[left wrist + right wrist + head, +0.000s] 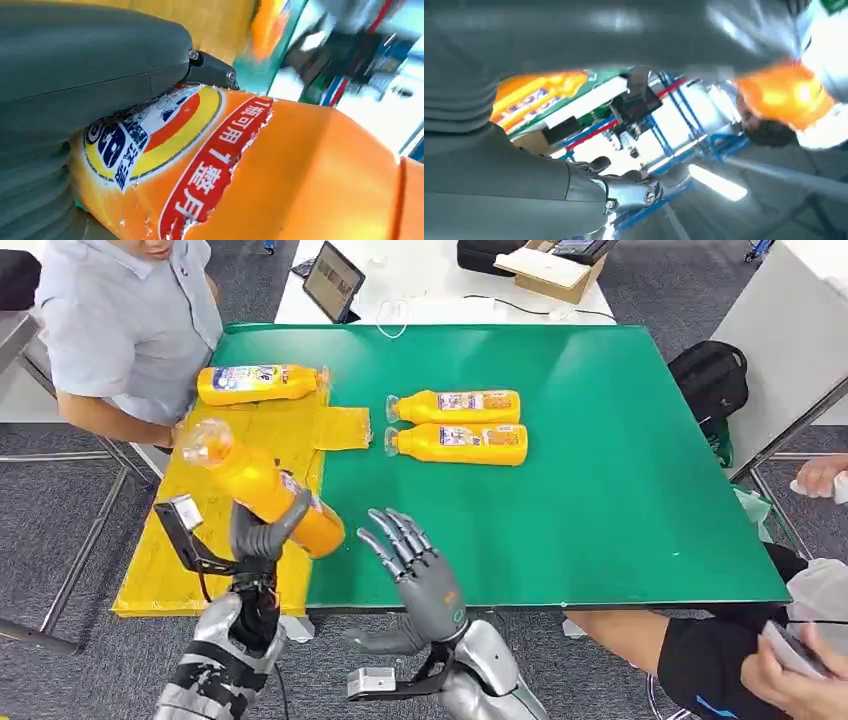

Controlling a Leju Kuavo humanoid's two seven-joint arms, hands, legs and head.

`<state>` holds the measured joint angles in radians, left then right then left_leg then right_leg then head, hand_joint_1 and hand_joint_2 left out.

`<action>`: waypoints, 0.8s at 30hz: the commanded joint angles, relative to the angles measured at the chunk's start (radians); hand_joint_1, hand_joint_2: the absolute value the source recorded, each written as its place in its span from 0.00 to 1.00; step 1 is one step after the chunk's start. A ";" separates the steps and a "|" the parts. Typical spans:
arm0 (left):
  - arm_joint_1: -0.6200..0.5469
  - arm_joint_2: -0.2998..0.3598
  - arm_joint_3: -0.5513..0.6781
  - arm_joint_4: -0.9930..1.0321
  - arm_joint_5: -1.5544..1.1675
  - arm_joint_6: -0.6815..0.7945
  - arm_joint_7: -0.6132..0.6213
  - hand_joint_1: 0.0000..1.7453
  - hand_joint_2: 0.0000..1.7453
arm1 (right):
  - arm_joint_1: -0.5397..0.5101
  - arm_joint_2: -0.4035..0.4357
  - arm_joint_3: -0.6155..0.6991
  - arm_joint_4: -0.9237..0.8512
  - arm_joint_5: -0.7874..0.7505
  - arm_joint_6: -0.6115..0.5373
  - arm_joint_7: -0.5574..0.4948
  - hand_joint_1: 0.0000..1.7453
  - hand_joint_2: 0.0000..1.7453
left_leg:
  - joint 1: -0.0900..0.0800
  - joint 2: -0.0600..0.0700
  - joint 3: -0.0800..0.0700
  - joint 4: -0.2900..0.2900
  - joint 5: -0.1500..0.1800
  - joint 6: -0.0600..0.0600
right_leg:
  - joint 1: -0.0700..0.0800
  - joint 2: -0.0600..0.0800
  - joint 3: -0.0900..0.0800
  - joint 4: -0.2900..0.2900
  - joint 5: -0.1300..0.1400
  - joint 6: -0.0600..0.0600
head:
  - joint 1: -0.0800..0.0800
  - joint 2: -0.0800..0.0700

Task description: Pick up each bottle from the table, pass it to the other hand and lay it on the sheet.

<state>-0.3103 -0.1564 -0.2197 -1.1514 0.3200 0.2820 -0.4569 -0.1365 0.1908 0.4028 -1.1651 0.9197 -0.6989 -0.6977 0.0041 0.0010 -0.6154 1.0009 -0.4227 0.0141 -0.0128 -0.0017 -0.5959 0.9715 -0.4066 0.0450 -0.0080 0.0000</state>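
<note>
The near orange bottle [455, 444] has small label panels [480, 436] showing, so I expect its big blue label, like the one on the sheet bottle, to be hidden on its bottom side.
My left hand [262, 536] grips an orange bottle [255, 485] around its lower body and holds it tilted above the yellow sheet [170, 565], cap end pointing up and away. Up close, the left wrist view has that bottle's torn label [200, 165] under my thumb [85, 65]. My right hand [415, 565] is open just to the right, fingers spread, holding nothing. Another orange bottle [258, 383] lies at the far end of the sheet. Two more orange bottles [455, 406] [460, 443] lie side by side on the green table [620, 490].
A person in a grey shirt [125, 320] stands at the table's far left corner. Another person's arm and hands [700, 640] are at the near right. A white table with a tablet [333, 280] stands behind. A black bag [712, 380] sits on the floor at right.
</note>
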 commanded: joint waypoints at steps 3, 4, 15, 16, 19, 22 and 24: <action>-0.185 0.076 0.029 0.255 -0.510 0.244 -0.041 1.00 1.00 | 0.121 -0.027 -0.023 -0.379 -0.052 0.001 0.000 0.00 0.00 | 0.000 -0.003 0.004 0.001 -0.002 -0.001 | 0.000 -0.003 0.004 0.002 -0.003 -0.002 | -0.001 0.000; -0.206 0.075 0.020 0.274 -0.563 0.255 -0.027 1.00 1.00 | 0.117 -0.029 -0.017 -0.383 -0.075 0.001 0.000 0.00 0.00 | 0.000 -0.003 0.002 0.000 -0.001 -0.001 | 0.000 -0.003 0.003 0.001 -0.002 -0.002 | -0.001 0.000; -0.360 0.111 -0.083 0.535 -1.012 0.370 0.145 1.00 1.00 | 0.099 -0.046 0.004 -0.320 -0.160 0.001 0.000 0.00 0.00 | 0.000 -0.002 0.003 -0.001 0.000 0.000 | 0.000 -0.001 0.004 0.000 0.000 -0.001 | 0.000 0.000; -0.376 0.115 -0.092 0.572 -1.059 0.367 0.167 1.00 1.00 | 0.097 -0.052 0.010 -0.309 -0.164 0.001 0.000 0.00 0.00 | 0.000 -0.002 0.006 -0.001 -0.001 -0.001 | 0.001 -0.002 0.006 0.000 -0.002 -0.002 | -0.001 0.000; -0.443 0.120 -0.141 0.730 -1.180 0.263 0.240 1.00 1.00 | 0.087 -0.069 0.019 -0.266 -0.186 0.001 0.000 0.00 0.00 | 0.001 -0.002 0.005 -0.001 0.000 -0.001 | 0.001 -0.002 0.006 -0.001 -0.001 -0.002 | -0.001 0.000; -0.469 0.107 -0.164 0.789 -1.233 0.208 0.269 1.00 1.00 | 0.088 -0.076 0.026 -0.252 -0.203 0.001 0.000 0.00 0.00 | 0.000 0.000 0.004 -0.001 0.000 0.000 | 0.000 0.000 0.004 -0.001 0.000 -0.001 | 0.000 0.000; -0.499 0.100 -0.224 0.825 -1.305 0.121 0.327 1.00 1.00 | 0.085 -0.085 0.031 -0.232 -0.210 0.001 0.000 0.00 0.00 | 0.001 0.000 0.003 0.000 0.000 0.000 | 0.001 0.000 0.003 -0.001 0.000 -0.001 | 0.000 0.000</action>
<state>-0.6479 -0.0713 -0.2801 -0.6381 -0.8680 0.5420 -0.2193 -0.0231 0.1579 0.3983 -1.5015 0.7339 -0.6981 -0.6985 0.0039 0.0009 -0.6152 1.0009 -0.4224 0.0144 -0.0130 -0.0017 -0.5957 0.9716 -0.4061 0.0449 -0.0084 0.0000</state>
